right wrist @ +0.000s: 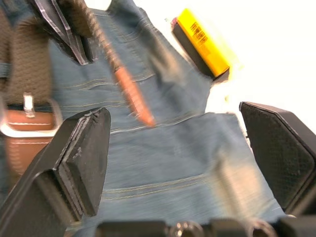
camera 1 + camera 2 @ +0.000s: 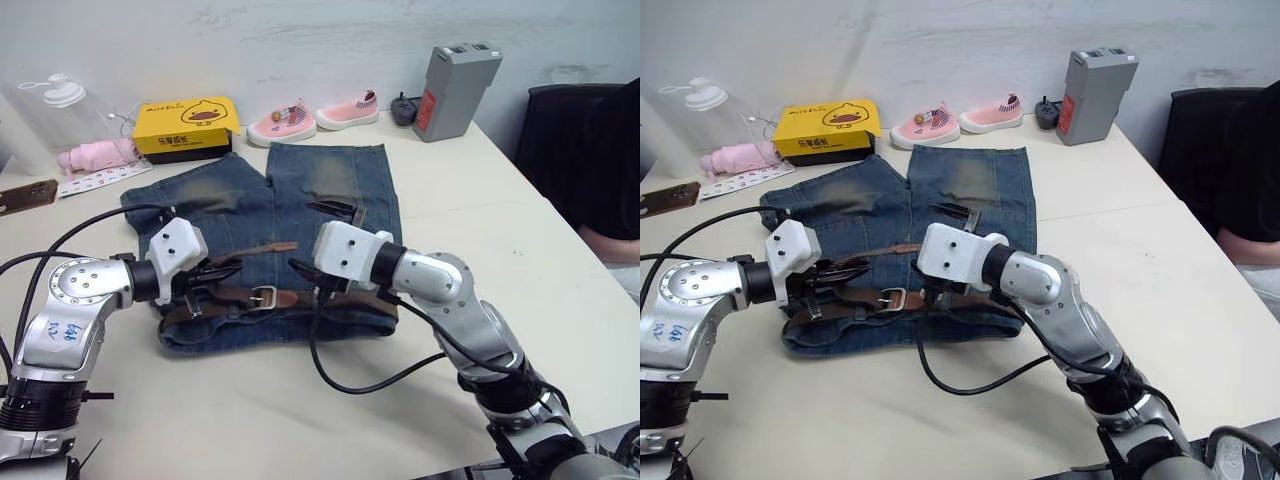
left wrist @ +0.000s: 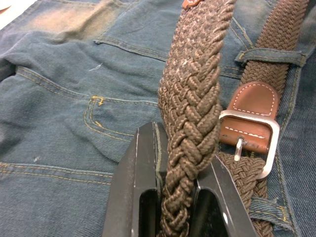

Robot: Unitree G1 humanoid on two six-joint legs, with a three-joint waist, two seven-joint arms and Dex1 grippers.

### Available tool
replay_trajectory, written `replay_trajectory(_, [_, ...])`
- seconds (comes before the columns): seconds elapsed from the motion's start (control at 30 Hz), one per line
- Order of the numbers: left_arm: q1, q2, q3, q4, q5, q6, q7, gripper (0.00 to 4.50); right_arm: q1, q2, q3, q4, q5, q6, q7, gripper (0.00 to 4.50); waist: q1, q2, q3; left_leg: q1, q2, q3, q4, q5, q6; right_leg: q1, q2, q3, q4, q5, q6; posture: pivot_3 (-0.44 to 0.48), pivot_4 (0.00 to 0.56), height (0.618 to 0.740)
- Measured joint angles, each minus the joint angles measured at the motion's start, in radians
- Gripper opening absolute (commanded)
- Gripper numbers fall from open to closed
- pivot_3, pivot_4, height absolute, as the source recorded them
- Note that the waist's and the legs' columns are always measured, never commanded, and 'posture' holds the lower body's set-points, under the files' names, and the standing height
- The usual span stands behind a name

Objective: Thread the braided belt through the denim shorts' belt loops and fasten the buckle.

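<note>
My gripper will make the buckle tip up when it pushes the belt's leather tip through, because the silver buckle's open frame (image 2: 263,297) is joined only at the belt's leather end (image 2: 287,299).
The denim shorts (image 2: 335,185) lie flat on the table with the waistband toward me. The braided belt (image 3: 192,98) runs along the waistband under a belt loop (image 3: 269,55), and the silver buckle (image 2: 264,296) rests at the middle of the waist. My left gripper (image 2: 222,268) is shut on the belt's free end, holding it above the shorts, with the leather tip (image 2: 281,246) pointing right. My right gripper (image 2: 316,238) is open wide just right of that tip, over the shorts, and holds nothing. In the right wrist view the tip (image 1: 133,98) lies ahead between its fingers (image 1: 81,153).
A yellow box (image 2: 185,125), two pink shoes (image 2: 283,125), a grey block (image 2: 455,90) and a clear bottle (image 2: 60,110) line the table's far edge. A person in dark clothing (image 2: 600,150) sits at the right. Black cables trail from both wrists.
</note>
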Motion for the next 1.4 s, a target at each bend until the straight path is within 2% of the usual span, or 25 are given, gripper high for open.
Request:
replay_trajectory(0.13, [0.000, 0.000, 0.000, 0.000, 0.001, -0.007, -0.004, 0.00, 0.000, -0.006, 0.037, 0.048, -0.036, -0.081, -0.006, 4.45, 0.001, -0.001, 0.002, -0.001, 0.000, 0.000, 0.001, 0.000, 0.000, 0.000, 0.000, 0.000, 0.000, 0.000, 0.000, 0.000, 0.150, 0.636])
replay_trajectory(0.23, [0.000, 0.000, 0.000, 0.000, 0.001, -0.010, -0.004, 0.00, -0.009, -0.006, 0.037, 0.065, -0.047, -0.119, -0.006, 3.66, 0.001, -0.001, 0.002, -0.001, 0.000, 0.000, 0.001, 0.000, 0.000, 0.000, 0.000, 0.000, 0.000, 0.000, 0.000, 0.000, 0.150, 0.636])
replay_trajectory(0.4, [0.005, 0.000, 0.000, 0.000, 0.003, -0.015, -0.005, 0.00, -0.011, -0.002, 0.038, 0.086, -0.068, -0.151, -0.006, 1.28, 0.000, -0.001, 0.002, -0.001, 0.000, 0.000, 0.001, 0.000, 0.000, 0.000, 0.000, 0.000, 0.000, 0.000, 0.000, 0.000, 0.150, 0.636])
replay_trajectory(0.47, [0.010, 0.000, 0.000, 0.000, 0.003, -0.016, -0.006, 0.00, -0.011, 0.004, 0.038, 0.086, -0.074, -0.152, -0.002, 0.16, 0.000, -0.001, 0.002, -0.001, 0.000, 0.000, 0.001, 0.000, 0.000, 0.000, 0.000, 0.000, 0.000, 0.000, 0.000, 0.000, 0.150, 0.636])
replay_trajectory(0.73, [0.010, -0.001, 0.001, 0.001, 0.001, -0.020, -0.004, 0.00, -0.010, 0.007, 0.038, 0.086, -0.079, -0.152, 0.011, 0.07, 0.000, -0.001, 0.002, -0.001, 0.000, 0.000, 0.001, 0.000, 0.000, 0.000, 0.000, 0.000, 0.000, 0.000, 0.000, 0.000, 0.150, 0.636])
replay_trajectory(0.77, [0.010, -0.003, 0.004, 0.001, -0.005, -0.015, -0.004, 0.96, -0.008, 0.007, 0.038, 0.086, -0.079, -0.152, 0.011, 0.00, 0.001, -0.001, 0.002, -0.001, 0.000, 0.000, 0.001, 0.000, 0.000, 0.000, 0.000, 0.000, 0.000, 0.000, 0.000, 0.000, 0.150, 0.636])
replay_trajectory(0.8, [0.010, -0.004, 0.008, 0.000, -0.021, -0.002, -0.004, 1.26, -0.006, 0.007, 0.038, 0.086, -0.079, -0.152, 0.012, 0.00, 0.001, -0.001, 0.002, -0.001, 0.000, 0.000, 0.001, 0.000, 0.000, 0.000, 0.000, 0.000, 0.000, 0.000, 0.000, 0.000, 0.150, 0.636])
replay_trajectory(0.93, [0.005, -0.004, 0.042, -0.006, -0.060, 0.042, 0.004, 3.07, -0.001, 0.008, 0.045, 0.086, -0.086, -0.152, 0.019, 0.00, 0.000, -0.001, 0.002, -0.001, 0.000, 0.000, 0.001, 0.000, 0.000, 0.000, 0.000, 0.000, 0.000, 0.000, 0.000, 0.000, 0.150, 0.636])
replay_trajectory(1.1, [0.028, -0.004, 0.120, -0.081, -0.128, 0.076, 0.027, 3.07, 0.007, 0.025, 0.070, 0.087, -0.096, -0.125, 0.032, 0.00, -0.001, -0.001, 0.003, -0.001, 0.000, 0.000, 0.001, 0.000, 0.000, -0.001, 0.000, 0.000, 0.000, 0.000, 0.000, 0.000, 0.150, 0.636])
replay_trajectory(1.3, [0.072, -0.038, 0.096, -0.098, -0.110, 0.045, 0.062, 3.07, 0.008, 0.043, 0.072, 0.102, -0.096, -0.100, 0.040, 0.00, 0.002, -0.002, 0.003, -0.001, 0.000, 0.000, 0.002, 0.000, 0.000, 0.000, 0.000, 0.000, 0.001, 0.000, 0.000, 0.000, 0.150, 0.636])
replay_trajectory(1.4, [0.072, -0.038, 0.052, -0.091, -0.045, -0.032, 0.066, 3.07, 0.007, 0.050, 0.072, 0.103, -0.096, -0.091, 0.045, 0.00, 0.003, -0.002, 0.003, -0.001, -0.001, 0.000, 0.002, 0.000, 0.000, 0.000, 0.000, 0.000, 0.001, 0.000, 0.000, 0.000, 0.150, 0.636])
